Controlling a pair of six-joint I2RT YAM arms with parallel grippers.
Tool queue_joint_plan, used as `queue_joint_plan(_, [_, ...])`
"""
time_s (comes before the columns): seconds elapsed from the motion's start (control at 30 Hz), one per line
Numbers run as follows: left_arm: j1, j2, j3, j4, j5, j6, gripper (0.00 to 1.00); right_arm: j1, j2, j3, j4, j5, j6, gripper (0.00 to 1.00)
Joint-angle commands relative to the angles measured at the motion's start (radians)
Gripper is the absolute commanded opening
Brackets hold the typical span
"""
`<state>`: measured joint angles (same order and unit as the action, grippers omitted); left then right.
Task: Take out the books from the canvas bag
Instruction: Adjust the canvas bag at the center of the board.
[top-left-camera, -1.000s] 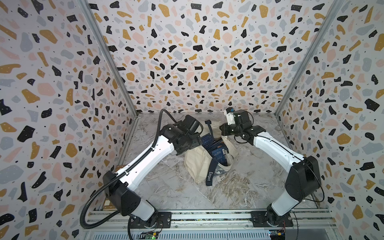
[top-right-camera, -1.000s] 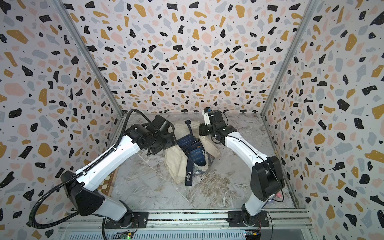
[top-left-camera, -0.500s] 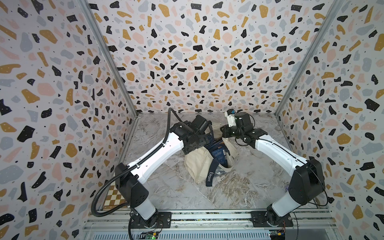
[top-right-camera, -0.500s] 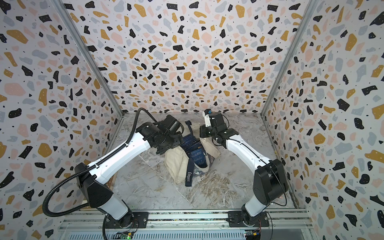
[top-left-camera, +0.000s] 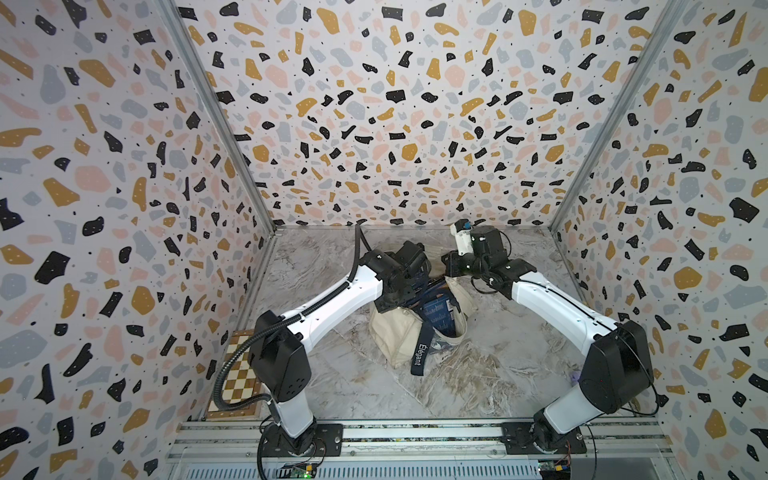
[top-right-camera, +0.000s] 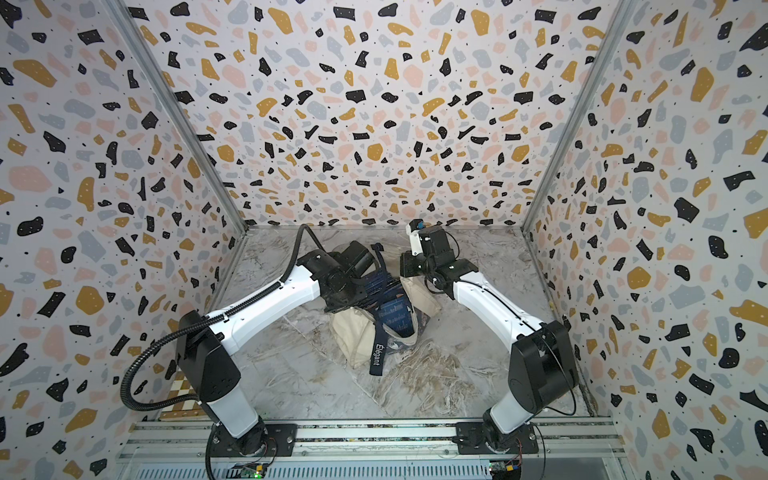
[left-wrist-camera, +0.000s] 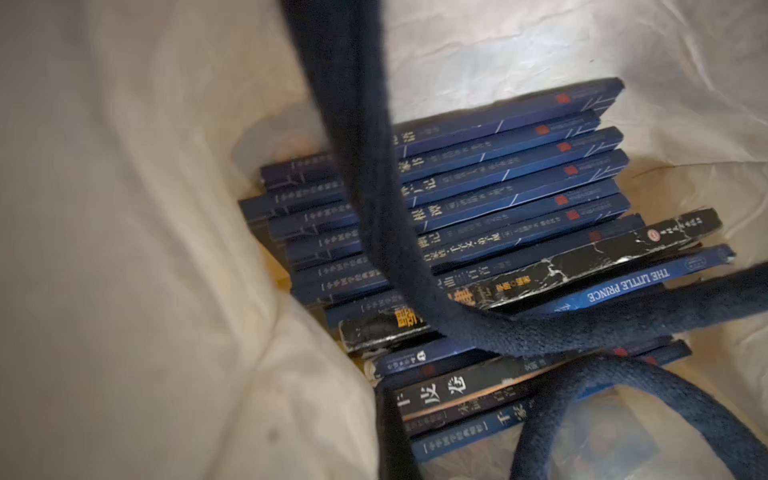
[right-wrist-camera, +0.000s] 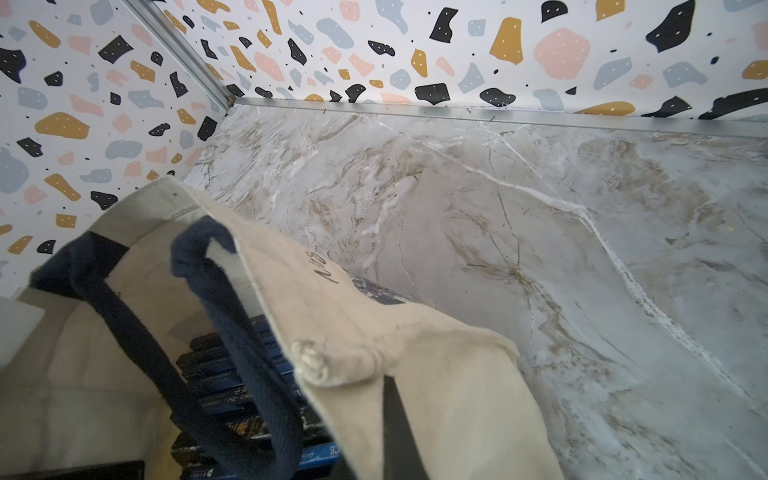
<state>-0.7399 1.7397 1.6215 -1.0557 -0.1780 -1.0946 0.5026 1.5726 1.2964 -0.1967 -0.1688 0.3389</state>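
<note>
Next, I draw the canvas bag closer with my right gripper, release the bag's rim and pull the bag's near handle (left-wrist-camera: 596, 374) free, since navy handles (left-wrist-camera: 384, 220) cross the books' spines.
The cream canvas bag (top-left-camera: 395, 332) (top-right-camera: 353, 336) lies in the middle of the table with its mouth open. Several navy books (top-left-camera: 436, 311) (top-right-camera: 392, 316) are packed inside it. The left wrist view looks into the bag at the books' spines (left-wrist-camera: 478, 199), with navy handles (left-wrist-camera: 374, 166) draped across them. My left gripper (top-left-camera: 401, 297) is at the near-left side of the mouth. One dark finger (left-wrist-camera: 392, 432) lies inside against the cream wall, shut on the canvas. My right gripper (top-left-camera: 451, 266) is shut on the far-right rim (right-wrist-camera: 353, 332), its finger (right-wrist-camera: 397, 415) against the cloth.
A brown-and-cream chessboard box (top-left-camera: 239, 374) (top-right-camera: 178, 395) lies at the front left, partly under my left arm. The bag's navy lettered strap (top-left-camera: 422, 353) trails toward the front. Patterned walls close in three sides of the marble-look table (right-wrist-camera: 540, 208).
My left arm has come down at the bag's mouth, and its gripper has gone from open to shut on the canvas. The right arm has barely moved.
</note>
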Motion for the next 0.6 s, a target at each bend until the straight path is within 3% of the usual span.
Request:
queue_joint_plan(0.0, [0.018, 0.008, -0.013, 0.058, -0.017, 0.127, 0.00, 0.006, -0.071, 0.014, 0.045, -0.010, 0.017, 0.00])
queue_joint_plan(0.27, [0.161, -0.075, -0.069, 0.341, 0.030, 0.440, 0.00, -0.037, 0.038, 0.177, 0.033, -0.111, 0.048, 0.00])
queue_joint_plan(0.4, [0.238, -0.069, 0.062, 0.413, 0.036, 0.562, 0.00, -0.065, 0.180, 0.477, -0.070, -0.170, 0.042, 0.00])
queue_joint_plan(0.47, [0.244, -0.046, 0.172, 0.413, -0.013, 0.645, 0.00, -0.066, 0.217, 0.605, -0.088, -0.164, 0.035, 0.00])
queue_joint_plan(0.57, [0.236, -0.058, 0.188, 0.447, -0.085, 0.731, 0.00, -0.053, 0.172, 0.611, -0.033, -0.146, 0.007, 0.00])
